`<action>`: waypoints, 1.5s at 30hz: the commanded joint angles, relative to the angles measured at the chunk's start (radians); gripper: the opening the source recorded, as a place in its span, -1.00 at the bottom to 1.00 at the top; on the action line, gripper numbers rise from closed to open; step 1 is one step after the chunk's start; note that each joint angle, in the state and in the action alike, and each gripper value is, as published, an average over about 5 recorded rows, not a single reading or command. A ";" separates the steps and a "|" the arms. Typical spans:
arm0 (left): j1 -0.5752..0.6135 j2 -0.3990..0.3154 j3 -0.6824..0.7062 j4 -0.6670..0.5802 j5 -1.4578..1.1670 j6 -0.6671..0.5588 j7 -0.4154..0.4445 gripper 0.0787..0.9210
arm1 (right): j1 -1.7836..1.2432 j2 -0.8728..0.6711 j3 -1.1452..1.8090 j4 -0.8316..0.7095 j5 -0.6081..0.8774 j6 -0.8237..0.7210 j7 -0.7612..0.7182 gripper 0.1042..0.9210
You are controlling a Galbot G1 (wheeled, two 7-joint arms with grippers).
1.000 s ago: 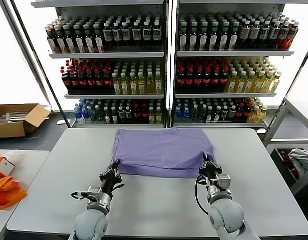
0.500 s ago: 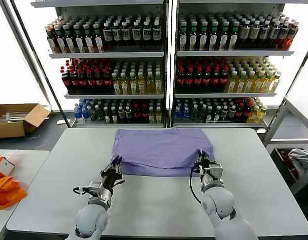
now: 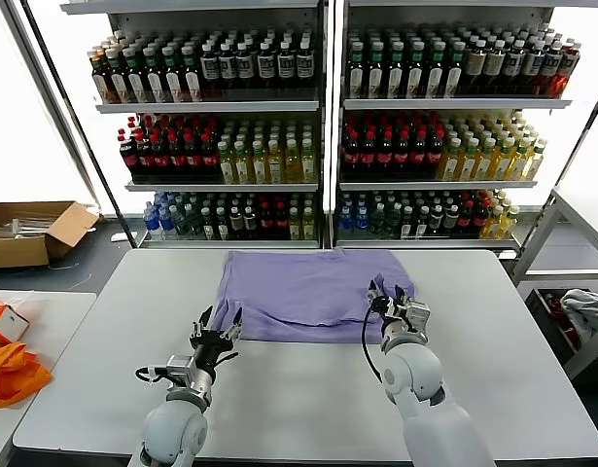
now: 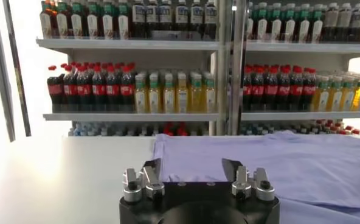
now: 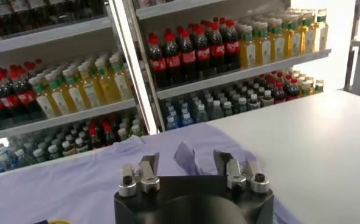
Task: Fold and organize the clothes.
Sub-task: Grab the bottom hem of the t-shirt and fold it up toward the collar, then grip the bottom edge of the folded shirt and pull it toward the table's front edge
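The lavender shirt's layers are lying flat together along the shirt's near edge (image 3: 291,337). I expect the whole shirt (image 3: 299,287) to slide toward me and stay folded when I pull it.
The lavender T-shirt (image 3: 313,292) lies folded flat on the far half of the grey table (image 3: 299,399), plain side up; no print shows. My left gripper (image 3: 218,323) is open at the shirt's near left edge, holding nothing; in the left wrist view (image 4: 191,170) the shirt (image 4: 277,164) spreads out just beyond its fingers. My right gripper (image 3: 389,295) is open over the shirt's near right corner. In the right wrist view (image 5: 186,163) a small peak of fabric (image 5: 185,155) stands between the spread fingers, not clamped.
Shelves of bottles (image 3: 318,146) stand behind the table. An orange bag (image 3: 12,375) lies on a side table at the left, a cardboard box (image 3: 31,229) on the floor beyond. A whitish cloth bundle (image 3: 585,311) sits at the right.
Both grippers held the shirt's near edge and have opened and let it go. The right gripper moved farther onto the shirt; the near edge still lies about where it was.
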 commanded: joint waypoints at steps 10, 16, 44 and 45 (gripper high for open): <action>0.008 0.010 -0.010 0.002 0.053 0.050 -0.013 0.77 | -0.206 -0.115 0.073 0.147 -0.003 -0.090 -0.005 0.76; -0.011 0.021 -0.016 0.030 0.062 0.065 -0.022 0.77 | -0.210 -0.141 0.084 0.135 -0.013 -0.118 -0.019 0.76; -0.023 0.037 -0.009 0.081 0.060 0.094 -0.021 0.77 | -0.177 -0.138 0.024 0.054 -0.053 -0.118 -0.019 0.65; -0.022 0.037 -0.008 0.081 0.060 0.095 -0.021 0.76 | -0.178 -0.138 0.023 0.052 -0.053 -0.118 -0.020 0.60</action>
